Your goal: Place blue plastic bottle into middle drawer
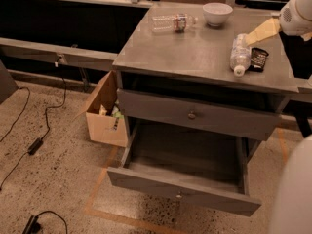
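The middle drawer is open and the blue plastic bottle is uncovered from above, so the robot's gripper should now go over the bottle and close around its body.
The blue plastic bottle lies on its side on the right of the grey cabinet top, white cap toward the front. My gripper reaches in from the upper right, its yellowish tip just above the bottle's far end. The middle drawer, the lowest one, is pulled wide open and its inside looks bare. The drawer above it, with a small knob, stands out only a little.
A slimmer clear bottle with a reddish label and a white bowl sit at the back of the top. A black object lies right of the blue bottle. A cardboard box stands left of the cabinet. Cables lie on the floor.
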`<state>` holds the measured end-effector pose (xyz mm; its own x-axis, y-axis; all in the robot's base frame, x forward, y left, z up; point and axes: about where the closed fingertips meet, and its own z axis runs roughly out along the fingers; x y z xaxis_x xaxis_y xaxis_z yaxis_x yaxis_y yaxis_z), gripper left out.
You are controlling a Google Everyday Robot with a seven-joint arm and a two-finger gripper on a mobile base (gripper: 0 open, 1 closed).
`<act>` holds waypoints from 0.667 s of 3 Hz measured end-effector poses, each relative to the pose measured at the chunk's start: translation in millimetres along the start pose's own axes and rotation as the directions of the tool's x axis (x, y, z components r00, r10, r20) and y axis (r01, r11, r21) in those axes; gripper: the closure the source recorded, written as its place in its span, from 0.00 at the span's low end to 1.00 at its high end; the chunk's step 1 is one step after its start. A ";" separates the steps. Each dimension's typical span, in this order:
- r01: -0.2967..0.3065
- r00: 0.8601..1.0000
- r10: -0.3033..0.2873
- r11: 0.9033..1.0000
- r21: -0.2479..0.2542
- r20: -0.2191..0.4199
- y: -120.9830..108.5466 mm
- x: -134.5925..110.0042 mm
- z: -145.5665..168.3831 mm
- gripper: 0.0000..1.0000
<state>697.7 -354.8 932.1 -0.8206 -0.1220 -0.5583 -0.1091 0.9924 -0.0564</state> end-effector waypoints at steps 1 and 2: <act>-0.084 0.989 0.093 0.993 0.078 -0.116 20.5 -2.5 21.8 0.00; -0.126 0.969 0.143 0.987 0.098 -0.200 50.2 -5.9 42.9 0.00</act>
<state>721.1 -303.7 897.0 -0.9231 0.0212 -0.3840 0.0507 0.9965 -0.0669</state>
